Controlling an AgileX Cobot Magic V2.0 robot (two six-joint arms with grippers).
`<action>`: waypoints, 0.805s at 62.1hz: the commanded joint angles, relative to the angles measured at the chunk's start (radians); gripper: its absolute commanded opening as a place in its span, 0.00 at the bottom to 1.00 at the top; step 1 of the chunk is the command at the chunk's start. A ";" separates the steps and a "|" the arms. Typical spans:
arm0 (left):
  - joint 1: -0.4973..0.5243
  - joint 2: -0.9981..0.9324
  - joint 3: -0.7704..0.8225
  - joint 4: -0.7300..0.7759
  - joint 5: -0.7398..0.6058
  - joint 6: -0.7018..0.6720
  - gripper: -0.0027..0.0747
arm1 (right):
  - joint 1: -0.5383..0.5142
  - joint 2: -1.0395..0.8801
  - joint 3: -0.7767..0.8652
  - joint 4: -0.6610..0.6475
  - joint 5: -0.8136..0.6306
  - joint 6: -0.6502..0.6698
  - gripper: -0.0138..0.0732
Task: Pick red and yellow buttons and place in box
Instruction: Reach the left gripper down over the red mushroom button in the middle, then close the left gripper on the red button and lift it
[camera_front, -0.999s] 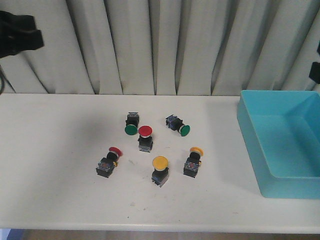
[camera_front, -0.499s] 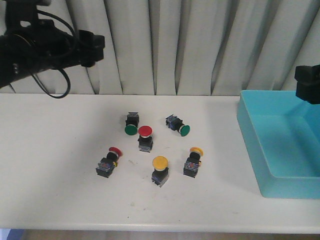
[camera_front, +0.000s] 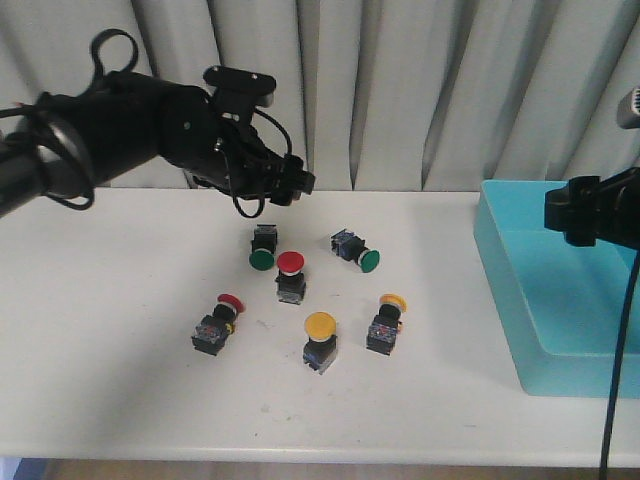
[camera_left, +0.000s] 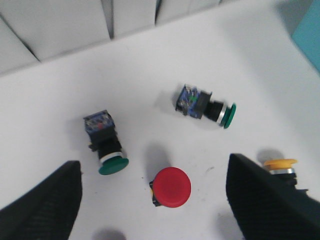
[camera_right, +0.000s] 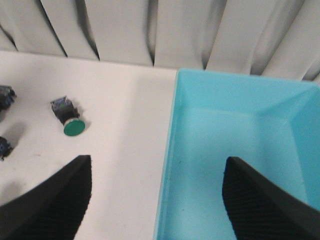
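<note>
I expect the upright red button to tip onto its side when I drop it in the light-blue box, because it stands on a narrow body.
Two red buttons show in the front view: one upright, one on its side. Two yellow buttons lie nearer the front. My left gripper hovers above the back of the cluster, open. In the left wrist view the upright red button sits between its spread fingers, and a yellow cap is beside one finger. The light-blue box stands at the right. My right gripper hangs open and empty, straddling the box wall.
Two green-capped buttons lie at the back of the cluster, close to the red one; both also show in the left wrist view. Grey curtains hang behind the white table.
The left arm has swung in from the far left to above the back of the button cluster. The right arm has come further into view and down over the box.
</note>
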 joint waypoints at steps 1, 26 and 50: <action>-0.005 0.032 -0.108 -0.062 0.024 0.041 0.78 | 0.001 0.027 -0.035 0.007 -0.075 -0.004 0.78; -0.006 0.220 -0.247 -0.095 0.110 0.066 0.78 | 0.001 0.085 -0.035 0.017 -0.077 -0.004 0.78; -0.005 0.295 -0.248 -0.086 0.093 0.082 0.78 | 0.001 0.085 -0.035 0.032 -0.077 -0.005 0.78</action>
